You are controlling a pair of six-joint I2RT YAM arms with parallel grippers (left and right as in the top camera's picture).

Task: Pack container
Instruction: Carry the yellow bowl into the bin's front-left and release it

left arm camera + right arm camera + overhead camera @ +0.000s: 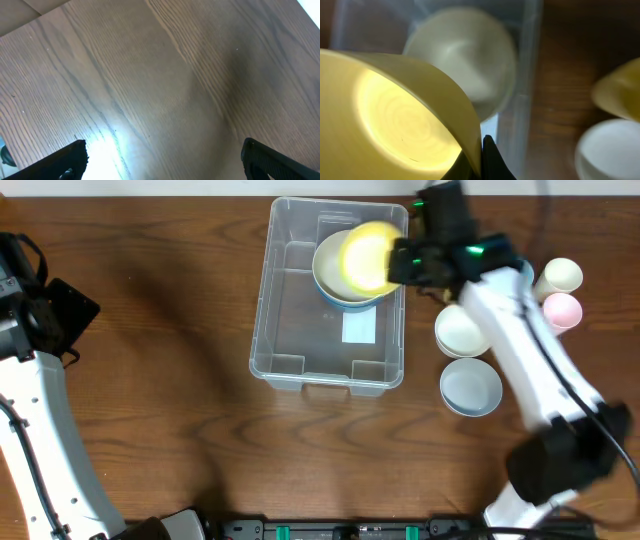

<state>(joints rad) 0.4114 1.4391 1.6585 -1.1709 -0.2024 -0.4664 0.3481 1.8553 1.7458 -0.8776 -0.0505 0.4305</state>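
Note:
I should keep moving the yellow bowl (369,258) with my right gripper to the container's bottom beside the white label (303,332), which is clear for the bowl, until the bowl's base touches the container's bottom.
The container (275,330) is a large clear bin at the table's middle back, with a white label (359,327) on its base. A pale bowl with a blue outside (328,275) lies in its far right corner; it also shows in the right wrist view (465,55). My right gripper (400,262) is shut on the rim of a yellow bowl (365,257) and holds it tilted above that bowl, seen close in the right wrist view (395,115). My left gripper (162,155) is open and empty over bare wood at the far left.
To the right of the container stand a cream bowl (461,330), a pale blue bowl (471,387), a cream cup (560,276) and a pink cup (563,310). The left arm (40,380) runs along the left edge.

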